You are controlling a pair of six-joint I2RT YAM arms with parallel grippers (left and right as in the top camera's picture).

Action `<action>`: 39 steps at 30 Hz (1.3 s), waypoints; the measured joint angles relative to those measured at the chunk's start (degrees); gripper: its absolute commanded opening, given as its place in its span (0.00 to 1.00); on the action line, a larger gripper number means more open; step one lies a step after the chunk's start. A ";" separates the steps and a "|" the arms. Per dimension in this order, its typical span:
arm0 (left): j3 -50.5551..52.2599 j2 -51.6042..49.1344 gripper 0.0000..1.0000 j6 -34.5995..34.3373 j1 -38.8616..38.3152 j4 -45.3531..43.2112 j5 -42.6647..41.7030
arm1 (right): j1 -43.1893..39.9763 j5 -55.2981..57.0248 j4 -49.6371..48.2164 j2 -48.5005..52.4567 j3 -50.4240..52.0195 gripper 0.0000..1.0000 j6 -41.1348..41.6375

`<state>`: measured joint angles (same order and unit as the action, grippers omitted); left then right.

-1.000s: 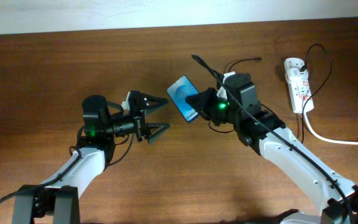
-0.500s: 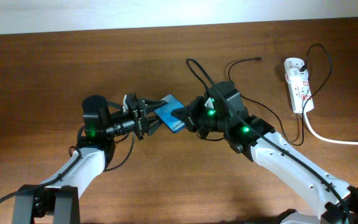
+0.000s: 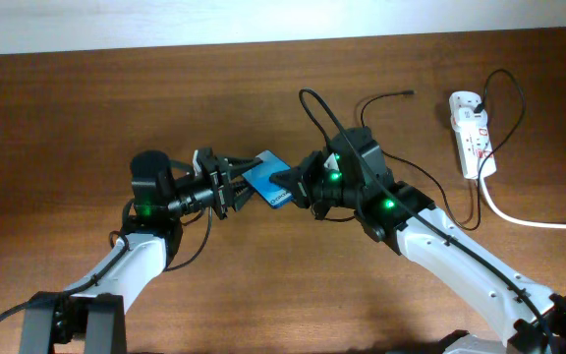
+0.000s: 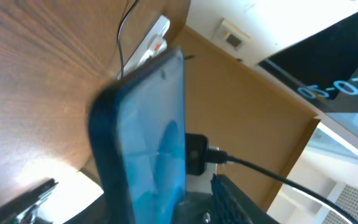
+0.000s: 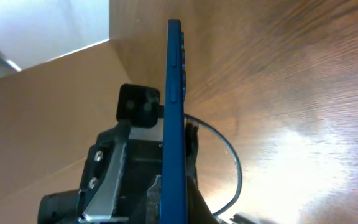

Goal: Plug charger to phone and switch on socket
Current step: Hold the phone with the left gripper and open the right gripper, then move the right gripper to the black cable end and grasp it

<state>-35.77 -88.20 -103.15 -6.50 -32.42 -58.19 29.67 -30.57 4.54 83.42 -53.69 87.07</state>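
Note:
My right gripper holds the phone (image 3: 267,179), my left gripper is still open around it, and the charger's tip is lying free. Next, once my left gripper has closed, my right gripper leaves the phone to it and takes hold of the cable (image 3: 402,93).
The blue-screened phone (image 3: 266,180) hangs above the table's middle, between the two arms. My right gripper (image 3: 293,184) is shut on its right end; in the right wrist view the phone (image 5: 174,124) stands edge-on between the jaws of that gripper (image 5: 174,202). My left gripper (image 3: 236,187) is closing on the left end, and the phone (image 4: 154,137) takes up the middle of the left wrist view. The charger's thin black cable loops behind the right arm, its tip (image 3: 408,94) lying free on the wood. The white socket (image 3: 469,133) lies at the far right.
A thick white cord (image 3: 529,218) runs from the socket off the right edge. Black cable loops (image 3: 504,84) around the socket's far end. The socket (image 4: 156,37) also shows far off in the left wrist view. A pale wall borders the table's far edge.
The right arm carried the phone leftward to the left gripper. The left jaws, wide open a second ago, are closing onto the phone's end.

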 measured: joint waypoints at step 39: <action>-0.94 -12.85 0.00 15.19 3.85 -0.02 -10.75 | -24.72 24.28 6.64 5.33 -7.15 0.97 -39.58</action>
<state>-36.71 -101.06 -87.96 -2.66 -32.45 -68.95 4.95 -6.28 11.18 88.75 -60.84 47.48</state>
